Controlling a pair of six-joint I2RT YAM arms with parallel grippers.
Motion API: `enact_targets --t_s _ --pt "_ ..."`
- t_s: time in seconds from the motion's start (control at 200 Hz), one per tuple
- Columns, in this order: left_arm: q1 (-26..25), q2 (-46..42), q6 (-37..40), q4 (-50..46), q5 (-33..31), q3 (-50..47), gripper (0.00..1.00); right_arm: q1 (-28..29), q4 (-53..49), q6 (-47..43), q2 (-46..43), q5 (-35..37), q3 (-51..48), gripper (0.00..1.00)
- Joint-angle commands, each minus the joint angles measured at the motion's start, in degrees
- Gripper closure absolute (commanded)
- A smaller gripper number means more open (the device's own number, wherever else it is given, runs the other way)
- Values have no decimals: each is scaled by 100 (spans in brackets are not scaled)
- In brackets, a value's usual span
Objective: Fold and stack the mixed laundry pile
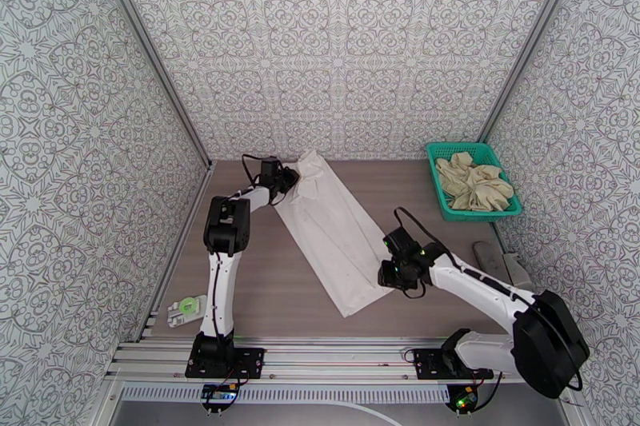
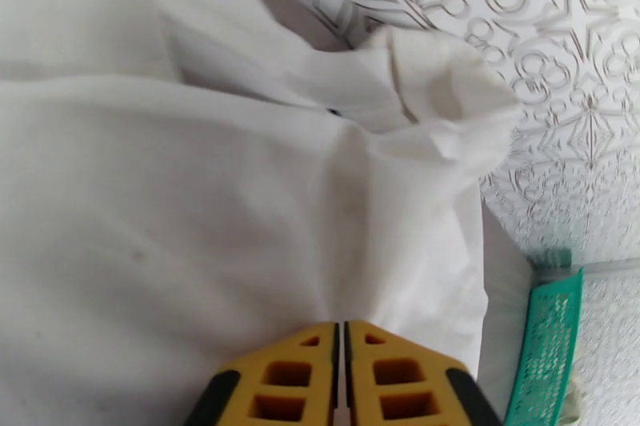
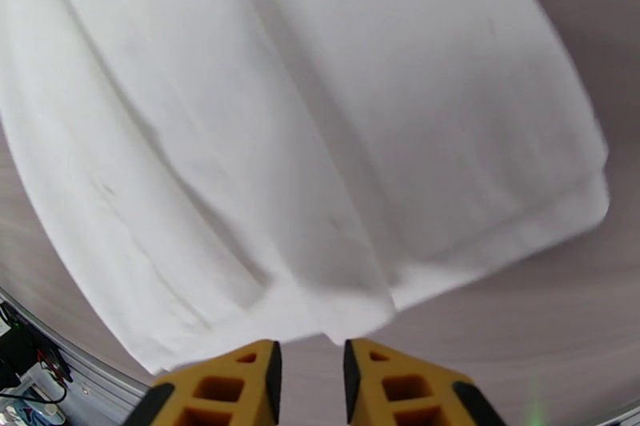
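Observation:
I should pull the near hem round with my right gripper, square to the table's front edge, before I fold, because the white T-shirt strip slants across the table.
A white T-shirt (image 1: 332,228) lies folded into a long strip, running diagonally from the back wall toward the front middle of the table. My left gripper (image 1: 292,177) is at its far end. In the left wrist view the yellow fingers (image 2: 342,328) stand almost together, pinching the bunched cloth (image 2: 240,204). My right gripper (image 1: 382,274) sits at the strip's near right edge. Seen from the right wrist, its fingers (image 3: 312,352) stand apart over bare table, just short of the hem (image 3: 336,180). A beige garment (image 1: 474,181) lies crumpled in the basket.
The teal mesh basket (image 1: 436,172) stands at the back right against the wall, and its rim (image 2: 552,340) shows in the left wrist view. A grey object (image 1: 500,260) lies along the right wall. A small white and green item (image 1: 186,309) rests by the left arm's base.

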Motion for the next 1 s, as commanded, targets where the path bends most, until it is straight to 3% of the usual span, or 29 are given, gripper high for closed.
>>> enact_targets --t_s 0.0,0.155,0.345,0.705,0.995 --pt "-19 -720 422 -677 -29 -69 80 -18 160 -777 728 364 431 75" --pt "25 -1437 860 -1203 -159 -457 78 -14 576 -979 1642 160 635 80" --pt "67 -2491 1326 -1414 -88 -1327 78 299 865 -610 1863 -175 241 80" --pt "169 -3411 1786 -1677 -59 -2536 78 2317 1099 882 1732 -446 -391 75" --pt "-12 -3160 1846 -1500 39 -2699 78 3500 585 1154 1711 -190 -62 73"
